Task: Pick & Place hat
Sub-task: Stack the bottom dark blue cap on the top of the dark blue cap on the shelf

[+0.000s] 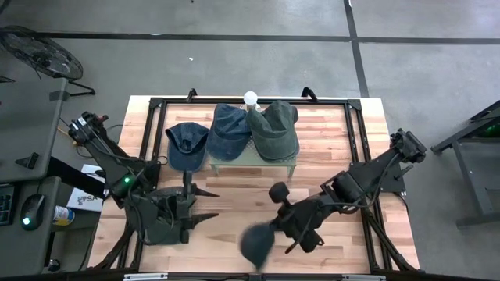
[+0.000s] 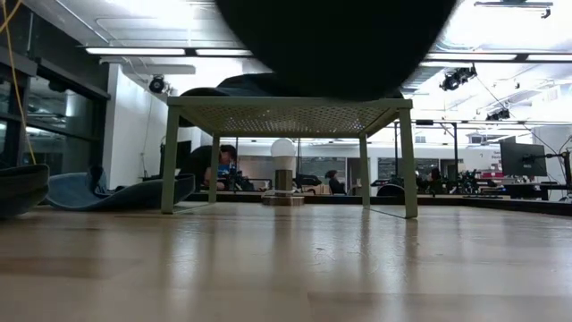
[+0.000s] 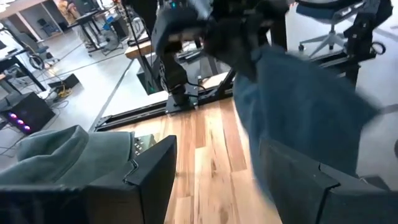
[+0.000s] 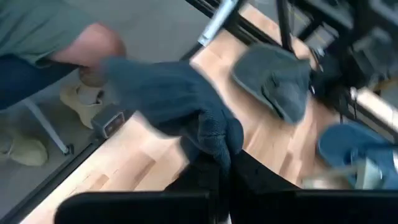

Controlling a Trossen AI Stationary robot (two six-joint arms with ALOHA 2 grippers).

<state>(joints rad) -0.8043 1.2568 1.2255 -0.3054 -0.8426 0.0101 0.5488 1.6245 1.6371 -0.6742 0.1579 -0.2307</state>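
Observation:
Next, my left gripper takes the dark blue hat (image 1: 256, 243) and carries it to the blue hat on the rack, because my right gripper is holding it far from there.
A dark blue hat (image 1: 256, 242) hangs over the table's near edge, with my right gripper (image 1: 291, 228) shut on it. The low view shows it as a dark mass (image 2: 331, 40) close to the lens. My left gripper (image 1: 212, 204) stands open at the near left, its fingers (image 3: 149, 180) pointing toward the hat (image 3: 305, 106) and apart from it. A denim hat (image 1: 230, 131) and a grey-green hat (image 1: 275, 129) lie on the green rack (image 1: 251, 160). Another blue hat (image 1: 186, 144) lies on the table left of the rack. My right gripper pinches a bunched fold of the hat's cloth (image 4: 214, 140) between its two shut fingers. The fingers slant downward from the table's right side. The hat is lifted clear of the table and droops beyond and below the fingertips.
A white bulb (image 1: 251, 98) stands behind the rack. Black frame rails (image 1: 355, 133) border the wooden table top. A seated person's bare knee and shoes (image 4: 93, 56) show beyond the near edge in the right wrist view. Bare wood (image 1: 234, 187) lies between the rack and both grippers.

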